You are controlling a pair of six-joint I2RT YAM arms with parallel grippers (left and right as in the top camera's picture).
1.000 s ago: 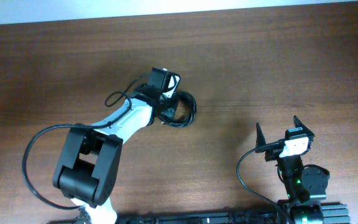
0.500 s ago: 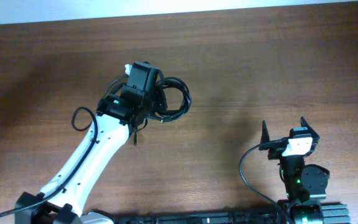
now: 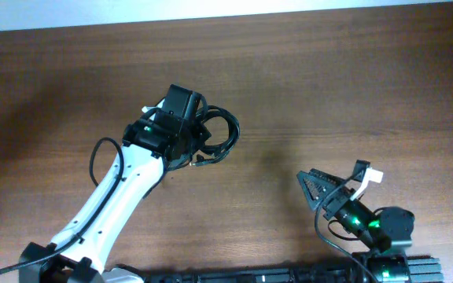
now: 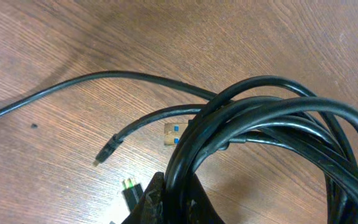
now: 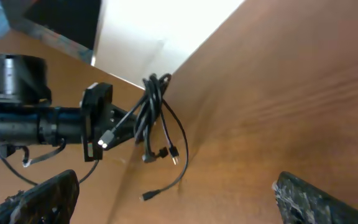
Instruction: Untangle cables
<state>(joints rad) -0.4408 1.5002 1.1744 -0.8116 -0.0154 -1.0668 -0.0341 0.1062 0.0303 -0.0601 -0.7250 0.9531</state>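
My left gripper pinches several loops of the bundle (image 4: 194, 140) together; it should lower the bundle, open and take fewer cords to spread the loops.
The cables (image 3: 220, 135) are a bundle of thin black cords looped together, held above the brown table. My left gripper (image 3: 193, 141) is shut on the bundle; in the left wrist view the cords (image 4: 253, 124) rise from between my fingertips (image 4: 178, 196), with a USB plug (image 4: 174, 134) and small plug ends hanging loose. The right wrist view shows the lifted bundle (image 5: 153, 115) with loose strands dangling. My right gripper (image 3: 333, 182) is open and empty at the near right, tilted toward the bundle.
The brown wooden table (image 3: 352, 86) runs to a white far edge. The left arm's own thicker black wire (image 3: 97, 157) loops beside the white arm. The robot base bar lies along the near edge.
My left gripper stays shut on the bundle, lifted after moving left. My right gripper has tilted over and swung left toward the bundle.
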